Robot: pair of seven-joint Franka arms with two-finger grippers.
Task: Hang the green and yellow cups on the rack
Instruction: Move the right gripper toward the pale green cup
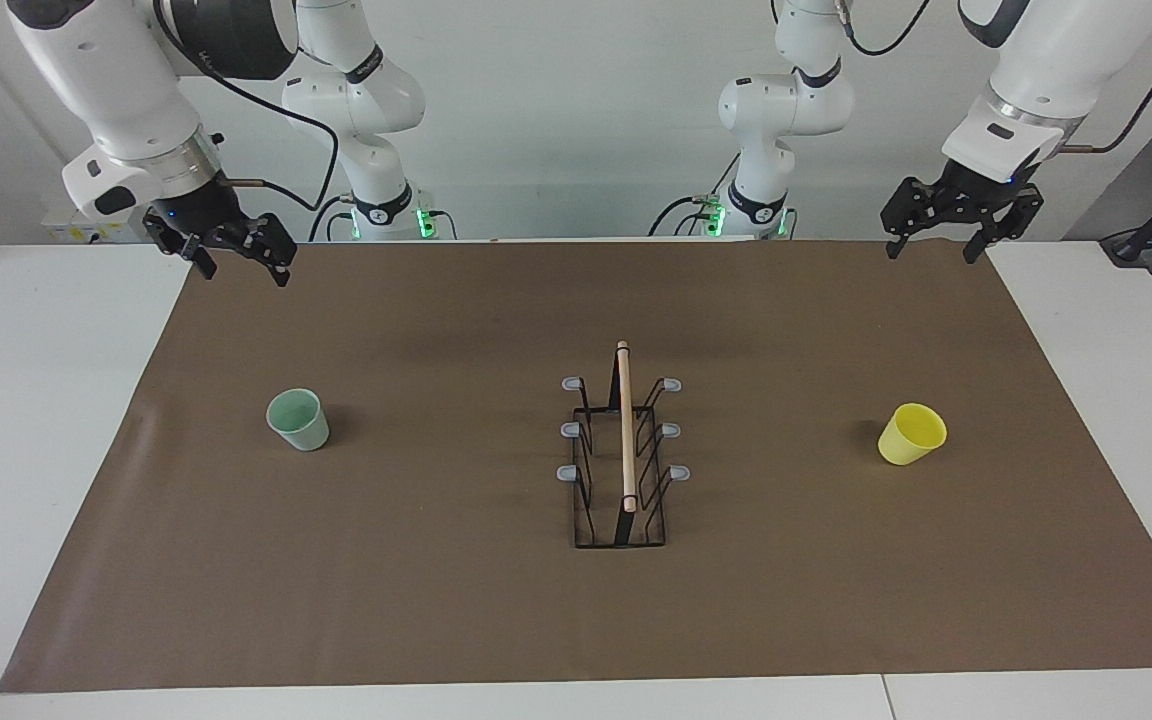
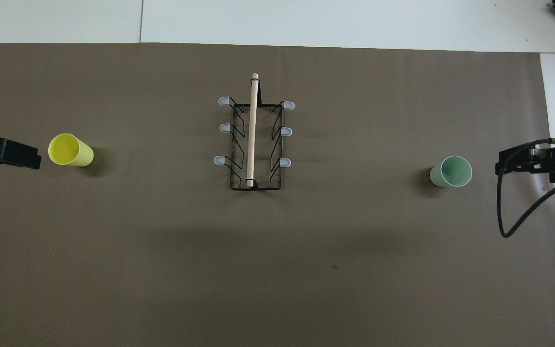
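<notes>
The yellow cup (image 2: 71,150) will hang at a tilt with its opening down when the robot turns the cup over onto one of the rack's grey-tipped pegs (image 2: 220,160), because the pegs stick outward.
The black wire rack (image 1: 624,455) with its wooden rod stands at the middle of the brown mat, and its grey-tipped prongs are bare; it also shows in the overhead view (image 2: 253,140). The mint green cup (image 1: 298,420) (image 2: 451,171) stands mouth up toward the right arm's end. The yellow cup (image 1: 911,434) (image 2: 70,150) stands mouth up toward the left arm's end. My left gripper (image 1: 936,248) (image 2: 27,156) is open and empty, raised over the mat's edge at its own end. My right gripper (image 1: 243,268) (image 2: 504,166) is open and empty, raised over the mat's edge at its end.
The brown mat (image 1: 436,600) covers most of the white table (image 1: 36,400), which shows bare at both ends. A black cable (image 2: 504,226) loops down from the right gripper.
</notes>
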